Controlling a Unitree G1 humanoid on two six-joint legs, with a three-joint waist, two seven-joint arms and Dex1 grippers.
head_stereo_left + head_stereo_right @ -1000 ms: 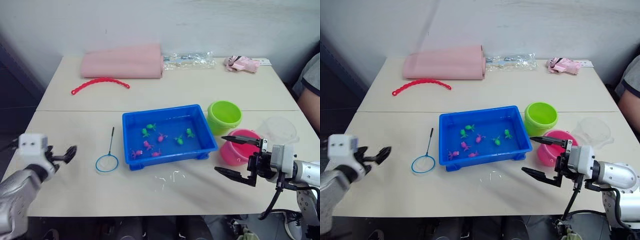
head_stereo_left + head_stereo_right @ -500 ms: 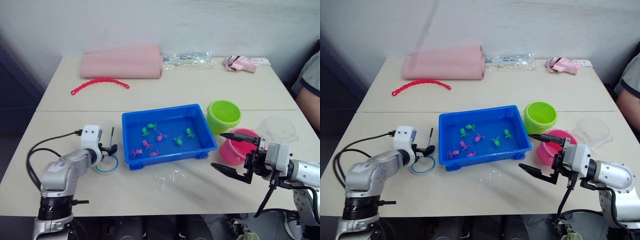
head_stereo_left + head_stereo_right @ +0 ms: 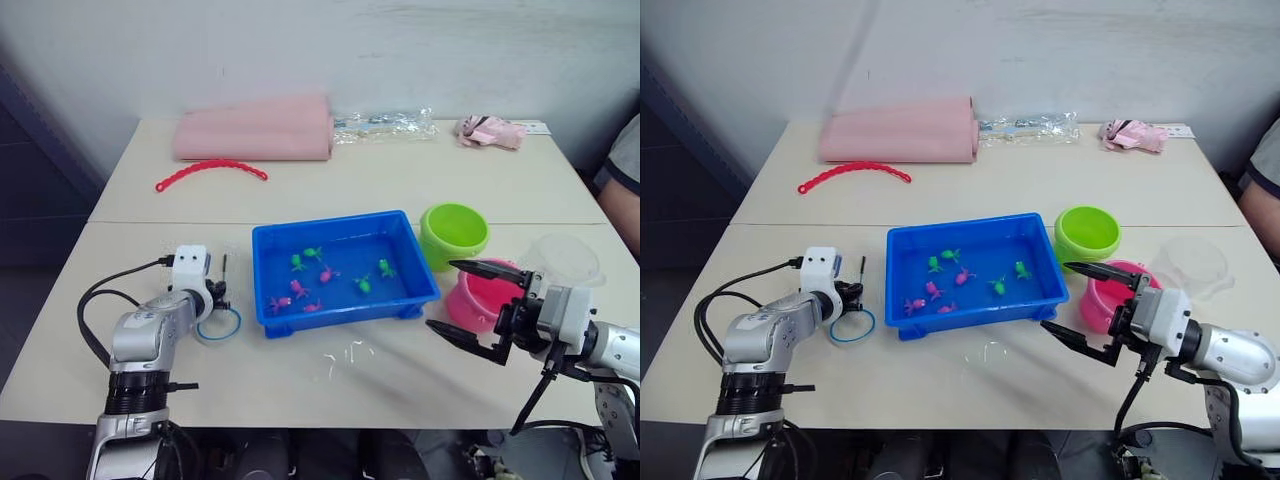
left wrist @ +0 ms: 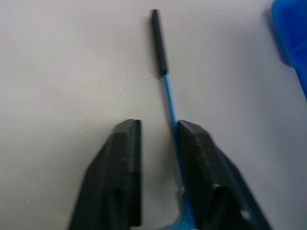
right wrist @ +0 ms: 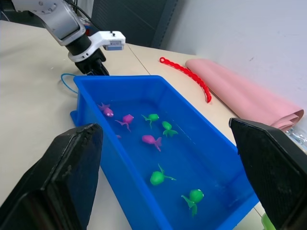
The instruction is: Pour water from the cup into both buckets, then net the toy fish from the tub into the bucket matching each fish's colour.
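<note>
The green fish point(image 3: 387, 268) will drift around when the robot scoops with the net, because the toy fish are floating loose and spread out in the tub's water.
The blue tub point(image 3: 345, 222) holds water and several toy fish, green point(image 3: 385, 268) and pink point(image 3: 297, 291). To its right stand the lime green bucket point(image 3: 453, 232) and the pink bucket point(image 3: 470, 300), with the clear cup point(image 3: 565, 258) further right. The net point(image 3: 218, 325) lies flat to the left of the tub. My left gripper point(image 3: 215, 297) sits over its thin handle point(image 4: 159, 43), fingers drawn close around the wire, which lies against one finger. My right gripper point(image 3: 441, 295) hovers wide open in front of the pink bucket, at the tub's right end, holding nothing.
A pink rolled cloth point(image 3: 255, 130), a red beaded strip point(image 3: 210, 170), a crinkly plastic bag point(image 3: 385, 125) and a small pink bundle point(image 3: 490, 132) lie at the back. Spilled water point(image 3: 345, 355) glistens in front of the tub. A person's arm point(image 3: 625, 180) shows at the right edge.
My left arm swung in from the table's left edge to the net's handle, and its fingers went from wide open to nearly together. The right gripper has barely moved.
</note>
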